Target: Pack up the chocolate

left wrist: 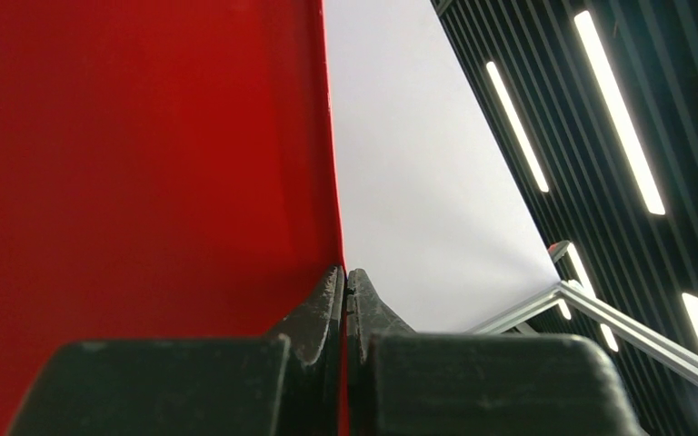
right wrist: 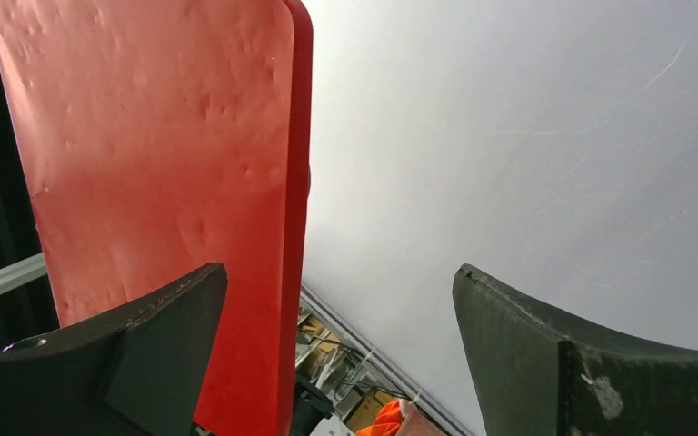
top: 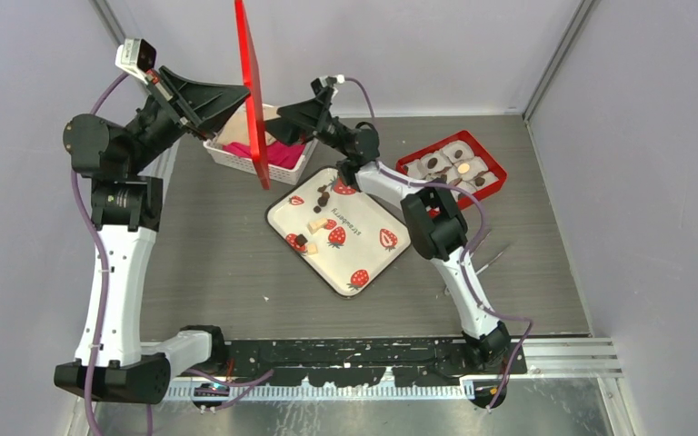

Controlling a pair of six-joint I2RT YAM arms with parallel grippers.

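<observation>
The lid's free edge (right wrist: pixel 296 245) stands upright beyond the open fingers, so I keep moving my right gripper toward the red lid (top: pixel 255 118) until the fingers close on it.
Tiny dark lumps of chocolate (top: pixel 324 194) lie on the strawberry-print tray (top: pixel 368 232), and more sit in white cups in the red box (top: pixel 496 169). My left gripper (top: pixel 241 94) (left wrist: pixel 346 272) is shut on the edge of a flat red lid (top: pixel 253 91) (left wrist: pixel 145 154), which it holds upright above the basket. My right gripper (top: pixel 279 113) (right wrist: pixel 341 270) is open right beside that lid. In the right wrist view the red lid (right wrist: pixel 164 163) stands beyond the open jaws, partly behind the left finger (right wrist: pixel 173 318).
A white basket (top: pixel 236 159) with pink cloth stands at the back under the lid. A thin tool (top: pixel 493 258) lies on the table by the right arm. Grey walls close in the table on three sides.
</observation>
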